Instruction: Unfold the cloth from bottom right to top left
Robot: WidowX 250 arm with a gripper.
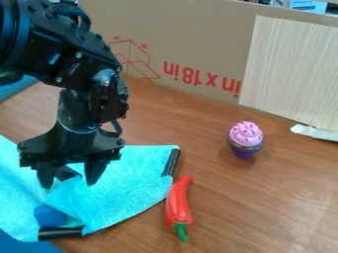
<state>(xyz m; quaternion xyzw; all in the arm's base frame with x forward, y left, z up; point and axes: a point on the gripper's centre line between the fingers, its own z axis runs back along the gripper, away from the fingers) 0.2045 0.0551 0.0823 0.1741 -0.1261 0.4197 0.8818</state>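
A darker blue patch shows from under the cloth's fold, so the robot should expect a blue block underneath when it pulls the turquoise cloth back.
The gripper [69, 182] hangs over the left part of the turquoise cloth [132, 185], pointing down with its two fingers spread apart. Between and behind the fingers, a raised bit of cloth carries a black corner piece [66, 173]. The cloth lies on the brown table's left side, rumpled and partly folded at the lower left, where a darker blue patch shows. One black strip [172, 162] is on its right corner and another [61, 232] on its bottom corner. Whether the fingers touch the cloth I cannot tell.
A red pepper [178, 201] with a green stem lies beside the cloth's right edge. Farther right stands a pink and purple cupcake [245, 140]. A cardboard wall [191, 39] and a pale wood panel [290, 74] border the table [264, 197] at the back.
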